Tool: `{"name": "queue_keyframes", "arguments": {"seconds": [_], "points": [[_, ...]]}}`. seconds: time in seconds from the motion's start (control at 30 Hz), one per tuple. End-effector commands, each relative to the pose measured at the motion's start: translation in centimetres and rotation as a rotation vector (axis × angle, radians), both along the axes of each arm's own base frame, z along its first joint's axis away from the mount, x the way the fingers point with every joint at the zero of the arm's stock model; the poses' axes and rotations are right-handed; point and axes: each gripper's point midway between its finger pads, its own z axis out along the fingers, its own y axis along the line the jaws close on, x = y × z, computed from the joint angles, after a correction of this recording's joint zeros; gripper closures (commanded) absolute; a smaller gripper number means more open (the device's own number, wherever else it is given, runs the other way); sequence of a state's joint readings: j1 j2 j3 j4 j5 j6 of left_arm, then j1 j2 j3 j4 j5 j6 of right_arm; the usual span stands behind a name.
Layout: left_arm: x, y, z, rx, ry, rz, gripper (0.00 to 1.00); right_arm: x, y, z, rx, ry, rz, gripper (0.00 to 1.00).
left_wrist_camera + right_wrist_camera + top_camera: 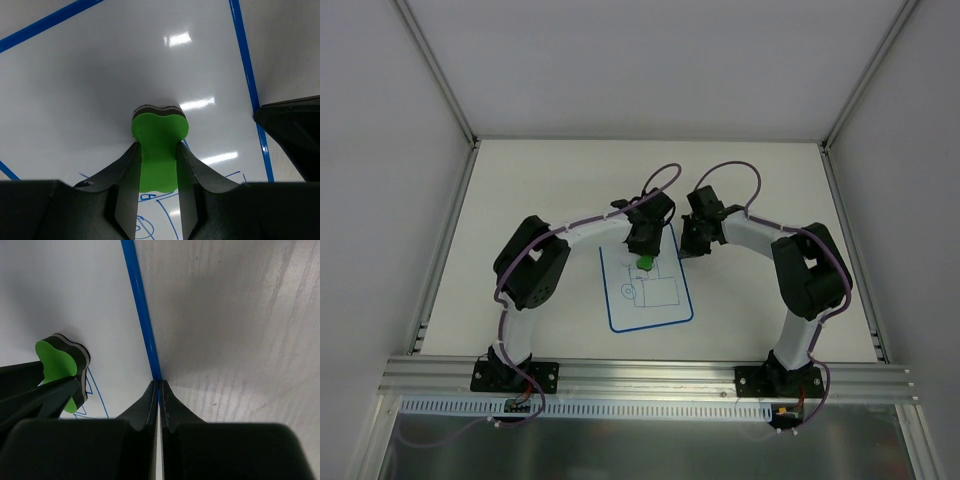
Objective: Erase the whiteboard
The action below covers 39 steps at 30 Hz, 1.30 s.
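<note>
The board is blank ahead of the green eraser (117,65), but the circle (628,291) is still there below, so the robot's left gripper should drag the eraser back down over the circle.
The whiteboard (645,310) lies flat mid-table, white with a blue border and thin dark line drawings on its lower half. My left gripper (643,248) is over its upper part, shut on a green eraser (645,262). In the left wrist view the eraser (159,135) is pinched between my fingers, its dark felt face against the board (100,65), with blue lines just below it. My right gripper (692,245) is shut, its tips resting on the board's right blue edge (142,320). The eraser (57,360) also shows at the left in the right wrist view.
The board lies on a pale table (760,190) enclosed by white walls with metal rails. A metal rail (650,375) runs along the near edge where both arm bases are bolted.
</note>
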<state>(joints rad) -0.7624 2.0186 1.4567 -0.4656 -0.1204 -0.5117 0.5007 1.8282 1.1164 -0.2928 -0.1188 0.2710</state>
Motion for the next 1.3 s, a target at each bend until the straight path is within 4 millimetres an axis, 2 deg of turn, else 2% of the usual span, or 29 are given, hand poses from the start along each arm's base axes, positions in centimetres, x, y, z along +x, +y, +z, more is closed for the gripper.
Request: {"name": "queue_keyframes", "arguments": {"seconds": [0.0,0.03,0.07,0.1,0.2,0.27,0.4,0.53,0.63,0.67,0.73,0.8,0.87,0.93,1.03,1.13,1.17,1.2,1.27], "points": [[-2.0,2.8,-3.6,0.079,0.128,0.092,1.00,-0.8,-2.0,-2.6,-0.088,0.062,-0.044,1.00],[-1.7,3.7,-3.5,0.092,0.122,0.113,1.00,-0.8,-2.0,-2.6,-0.088,0.060,-0.043,1.00],[-0.7,5.8,-3.2,0.128,0.095,0.154,1.00,-0.9,-2.1,-2.6,-0.087,0.062,-0.045,1.00],[-0.6,7.0,-3.0,0.159,0.091,0.168,1.00,-0.9,-2.1,-2.5,-0.088,0.060,-0.045,1.00],[0.1,10.3,-2.6,0.207,0.077,0.215,1.00,-0.9,-2.3,-2.5,-0.087,0.061,-0.052,1.00],[-0.3,11.4,-2.7,0.232,0.083,0.222,1.00,-0.9,-2.3,-2.6,-0.086,0.064,-0.053,1.00],[-2.2,10.6,-3.7,0.199,0.150,0.189,1.00,-0.8,-2.3,-2.7,-0.086,0.067,-0.057,1.00],[-5.0,7.8,-3.2,0.145,0.183,0.116,1.00,-0.6,-2.4,-2.8,-0.085,0.068,-0.063,1.00],[-7.8,5.6,-2.6,0.097,0.217,0.060,1.00,-0.6,-2.4,-2.6,-0.079,0.070,-0.067,1.00],[-9.5,4.9,-2.6,0.083,0.243,0.038,1.00,-0.7,-2.4,-2.7,-0.080,0.071,-0.068,1.00],[-10.9,4.6,-2.7,0.084,0.261,0.022,1.00,-0.7,-2.5,-2.6,-0.076,0.070,-0.068,1.00],[-11.9,5.4,-3.2,0.105,0.267,0.034,1.00,-0.8,-2.5,-2.7,-0.076,0.074,-0.069,1.00],[-11.4,6.4,-3.1,0.126,0.247,0.048,1.00,-0.8,-2.5,-2.6,-0.072,0.074,-0.071,1.00],[-9.9,7.8,-3.0,0.136,0.231,0.094,1.00,-0.7,-2.6,-2.6,-0.074,0.073,-0.070,1.00],[-7.0,10.3,-2.7,0.163,0.186,0.161,1.00,-0.8,-2.8,-2.5,-0.075,0.070,-0.073,0.99],[-4.3,11.4,-2.1,0.194,0.129,0.163,1.00,-0.7,-2.9,-2.6,-0.075,0.071,-0.077,1.00],[-3.4,10.9,-1.6,0.188,0.108,0.148,1.00,-0.7,-2.9,-2.5,-0.073,0.069,-0.079,1.00],[-3.2,10.8,-1.9,0.204,0.112,0.111,1.00,-0.7,-2.9,-2.6,-0.075,0.069,-0.079,1.00],[-3.5,10.2,-2.1,0.192,0.127,0.074,1.00,-0.5,-2.9,-2.5,-0.074,0.065,-0.081,1.00]]}}
